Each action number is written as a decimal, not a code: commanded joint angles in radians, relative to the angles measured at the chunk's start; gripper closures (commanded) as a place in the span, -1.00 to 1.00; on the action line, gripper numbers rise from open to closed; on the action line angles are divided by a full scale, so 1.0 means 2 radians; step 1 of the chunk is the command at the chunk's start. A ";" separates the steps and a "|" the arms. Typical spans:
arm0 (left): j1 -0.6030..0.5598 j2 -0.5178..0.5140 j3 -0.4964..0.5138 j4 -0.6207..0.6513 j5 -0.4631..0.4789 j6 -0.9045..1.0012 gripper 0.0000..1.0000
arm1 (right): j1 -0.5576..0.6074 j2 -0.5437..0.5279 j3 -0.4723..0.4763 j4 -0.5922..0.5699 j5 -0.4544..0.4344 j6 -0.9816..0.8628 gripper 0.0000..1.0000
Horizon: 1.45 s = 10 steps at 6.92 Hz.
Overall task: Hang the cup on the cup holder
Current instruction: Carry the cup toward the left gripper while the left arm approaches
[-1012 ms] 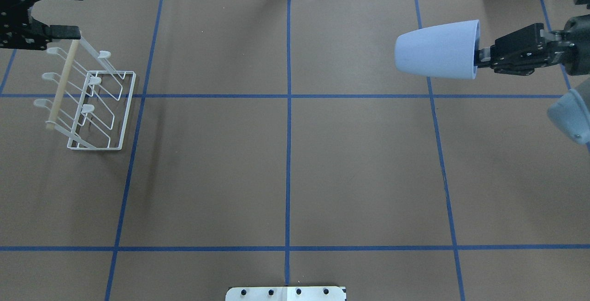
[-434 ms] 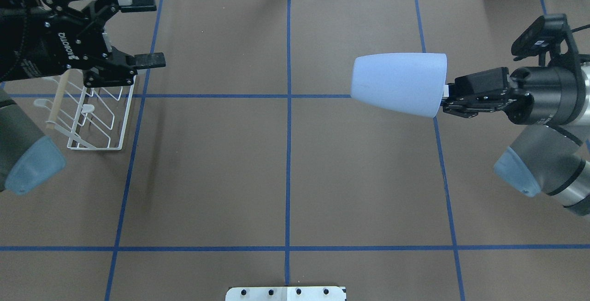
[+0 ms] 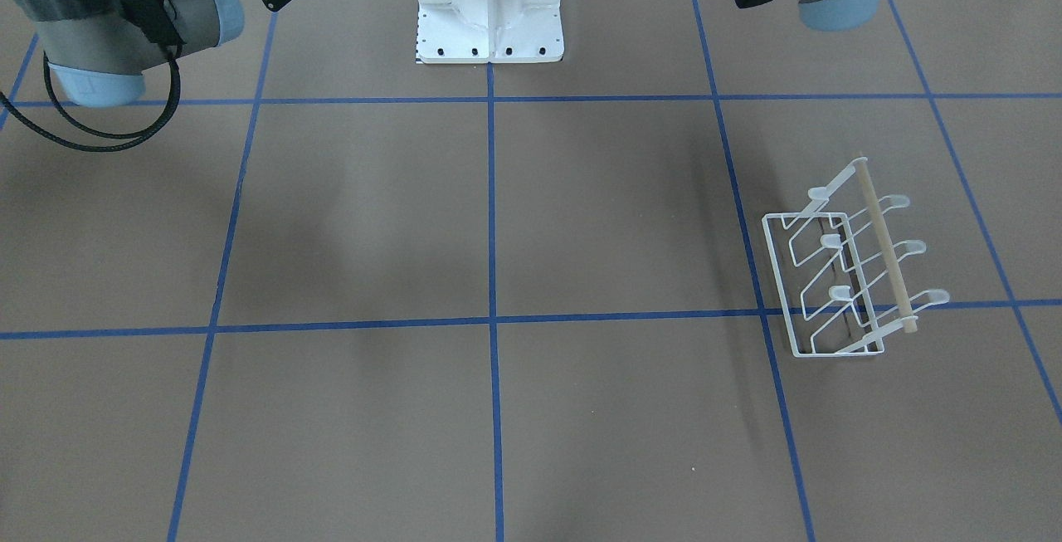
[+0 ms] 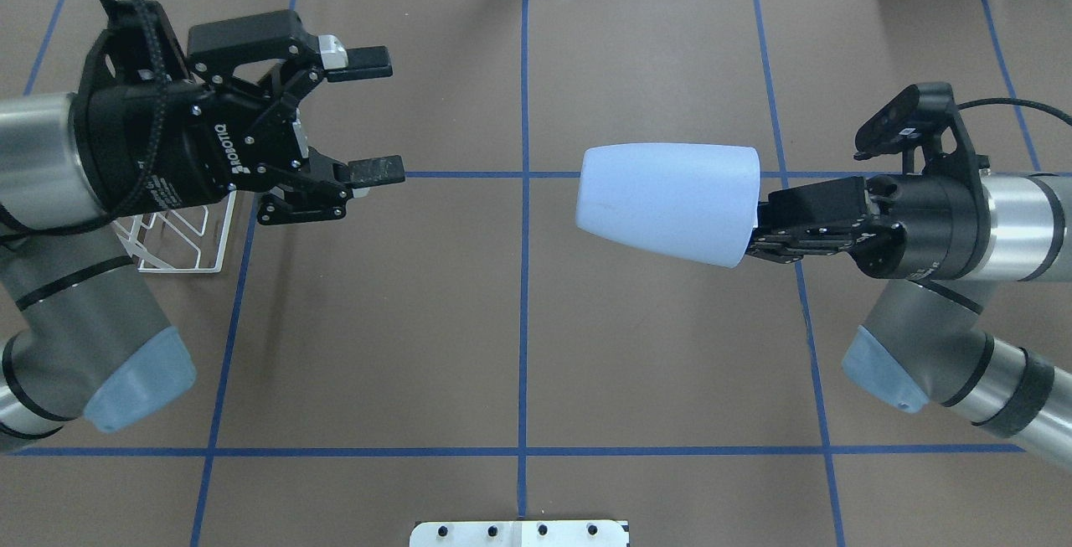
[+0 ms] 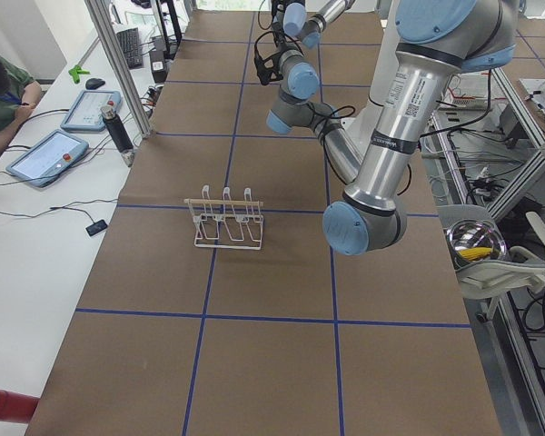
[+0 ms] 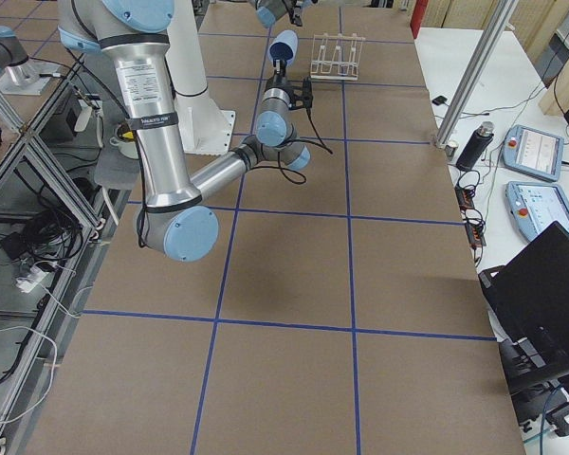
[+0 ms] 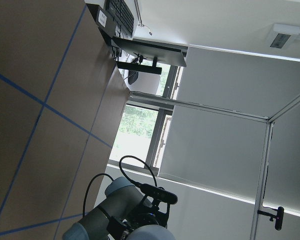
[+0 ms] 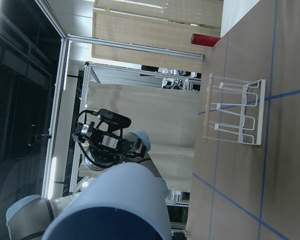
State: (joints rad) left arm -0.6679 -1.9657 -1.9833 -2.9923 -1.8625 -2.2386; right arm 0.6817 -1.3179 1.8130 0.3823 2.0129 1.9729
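Note:
My gripper will lower the pale blue cup over one of the cup holder's white pegs (image 3: 841,293). The pegs stick out at an angle, so the cup will sit tilted with its opening down.
The pale blue cup (image 4: 666,203) is held sideways in the air right of the table's middle, base pointing left. My right gripper (image 4: 758,229) is shut on the cup's rim. The cup also shows in the exterior right view (image 6: 284,45) and fills the bottom of the right wrist view (image 8: 115,205). My left gripper (image 4: 385,121) is open and empty, in the air left of centre, facing the cup across a wide gap. The white wire cup holder (image 3: 846,276) with its wooden rod stands on the table at my far left. In the overhead view my left arm hides most of the cup holder (image 4: 180,250).
Brown paper with blue tape grid lines covers the table. The robot's white base plate (image 3: 489,11) is at my edge. An operator (image 5: 0,100) sits with tablets at a side desk beyond the far edge. The rack also shows in the right wrist view (image 8: 235,112).
Both arms have swung in toward the table's middle. The cup has moved left and nearer me in the right gripper. The open left gripper has moved right, away from the rack.

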 commanded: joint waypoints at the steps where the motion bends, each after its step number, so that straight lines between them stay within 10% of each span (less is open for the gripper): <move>1: 0.044 -0.016 0.000 0.001 0.006 0.002 -0.97 | -0.029 0.015 -0.001 0.002 -0.018 -0.001 1.00; 10: 0.078 -0.030 0.001 0.001 0.007 0.000 -0.97 | -0.055 0.029 -0.001 -0.002 -0.034 -0.002 1.00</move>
State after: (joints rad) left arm -0.5186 -2.0263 -1.9797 -2.9897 -1.8485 -2.2396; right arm 0.5746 -1.2602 1.8101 0.3793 1.9451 1.9681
